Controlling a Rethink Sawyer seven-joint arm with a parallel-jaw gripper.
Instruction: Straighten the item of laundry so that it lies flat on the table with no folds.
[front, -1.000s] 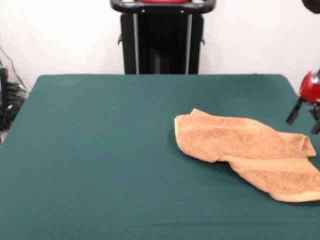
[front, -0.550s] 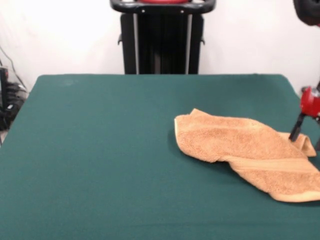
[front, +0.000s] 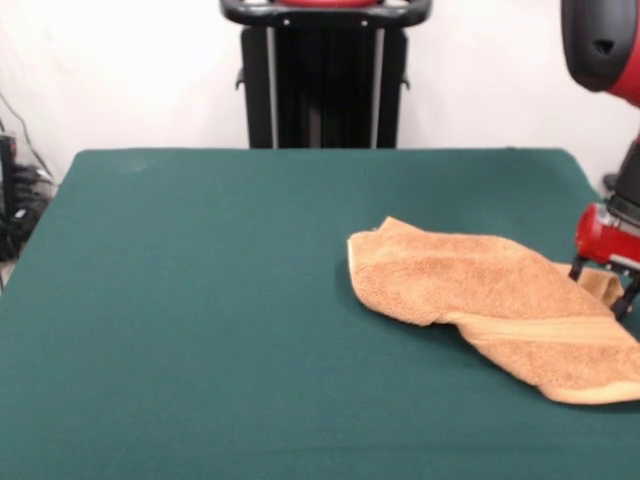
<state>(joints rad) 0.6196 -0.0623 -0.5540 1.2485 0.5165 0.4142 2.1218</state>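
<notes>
My gripper will pull the limp, rumpled towel (front: 480, 290) up into a soft hump and drag it along when it carries the turned-up flap (front: 600, 286), because the flap runs into the towel.
The item of laundry (front: 480, 290), an orange-tan terry towel, lies rumpled on the right part of the green table (front: 200, 300). A fold runs across it, and a flat woven band shows near its front right edge. My gripper (front: 600, 285) has come down at the towel's far right corner, close to the table's right edge. It is open, and its two dark fingers (front: 577, 268) stand one on each side of a small turned-up flap of the cloth. The red wrist sits just above them.
The black pedestal (front: 325, 70) stands behind the table's far edge. Cables and dark gear (front: 15, 200) hang off the left side. The towel's right end reaches the picture's right border.
The gripper dropped from above the table's right edge down onto the towel's far right corner. More of the red arm has come into view. The towel has barely shifted.
</notes>
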